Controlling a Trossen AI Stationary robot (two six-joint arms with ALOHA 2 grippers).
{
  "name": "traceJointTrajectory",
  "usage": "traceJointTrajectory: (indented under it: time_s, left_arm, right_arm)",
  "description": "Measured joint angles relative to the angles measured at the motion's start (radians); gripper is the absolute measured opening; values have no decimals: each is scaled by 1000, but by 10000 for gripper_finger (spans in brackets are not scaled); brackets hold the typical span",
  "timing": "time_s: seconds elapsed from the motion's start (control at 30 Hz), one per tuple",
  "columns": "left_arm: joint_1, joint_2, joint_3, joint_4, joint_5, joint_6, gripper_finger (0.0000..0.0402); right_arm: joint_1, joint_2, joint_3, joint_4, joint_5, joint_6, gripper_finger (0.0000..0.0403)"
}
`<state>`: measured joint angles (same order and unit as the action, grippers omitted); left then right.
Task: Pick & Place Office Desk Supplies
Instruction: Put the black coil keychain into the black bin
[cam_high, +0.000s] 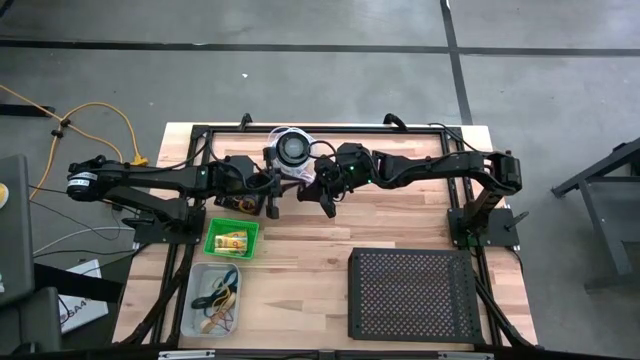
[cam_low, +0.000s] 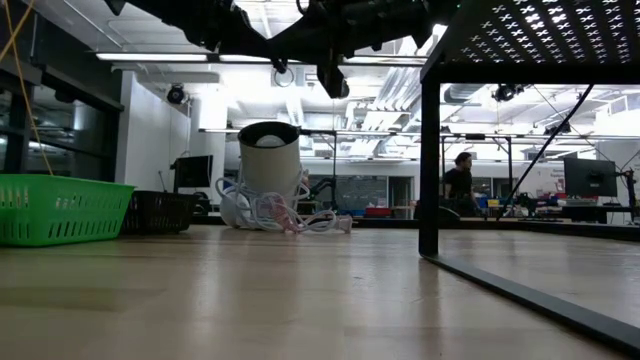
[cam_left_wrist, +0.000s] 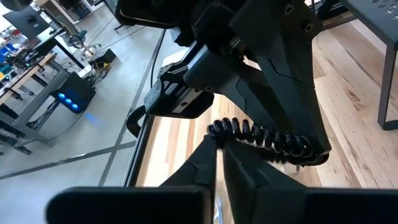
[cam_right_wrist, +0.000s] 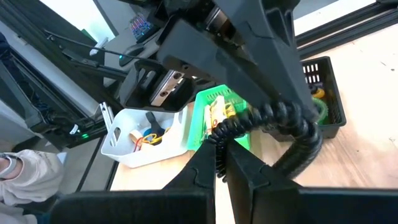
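Note:
The robot's left gripper has the black coiled cord (cam_left_wrist: 220, 130) shallow at the ends of its fingers, so it should open and close deeper around the cord while the right gripper holds the cord.
A black coiled cord (cam_left_wrist: 261, 137) hangs in the air between my two grippers, above the far middle of the table. My left gripper (cam_left_wrist: 217, 149) is shut on one end of it and my right gripper (cam_right_wrist: 221, 149) on the other (cam_right_wrist: 249, 121). The two grippers face each other closely, both nearly level. Below them a green basket (cam_high: 232, 238) holds little yellow packets. A clear bin (cam_high: 213, 300) holds bundled cords, and a small black basket (cam_right_wrist: 323, 93) holds a few coloured bits. My left gripper pinches one end of the coiled cord (cam_left_wrist: 217, 129) between its two fingertips, coming nearly level from the table's left. The cord is lifted clear and runs from there across to the right gripper's fingers (cam_left_wrist: 311, 152). My right gripper pinches the opposite end of the coiled cord (cam_right_wrist: 219, 132) between its two fingertips, coming nearly level from the table's right. The cord hangs clear above the baskets and curves over to the left gripper's fingers (cam_right_wrist: 305, 124).
A white cylinder with white and pink cables stands at the far edge behind the grippers. A large black perforated tray (cam_high: 410, 295) stands on legs at the near right. Bare wood lies between the tray and the bins. A person's sleeve (cam_right_wrist: 25, 177) shows beyond the table's left.

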<state>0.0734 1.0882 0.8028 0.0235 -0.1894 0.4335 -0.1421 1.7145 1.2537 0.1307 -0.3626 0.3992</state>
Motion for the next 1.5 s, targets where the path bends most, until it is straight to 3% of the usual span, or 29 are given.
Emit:
traceJointTrajectory:
  time_s: [0.93, 1.1, 1.33, 1.5]
  left_arm:
    - [0, 0, 0, -32, -8, 45, 4]
    - [0, 0, 0, -32, -8, 45, 42]
    - [0, 0, 0, -31, 2, 46, 110]
    - [0, 0, 0, -2, 40, 48, 132]
  right_arm:
    - [21, 0, 0, -81, -7, 23, 9]
    - [26, -18, -1, -139, 0, 26, 9]
    - [39, -123, 0, -266, 109, 3, 9]
    - [49, -175, 0, -299, 163, -9, 9]
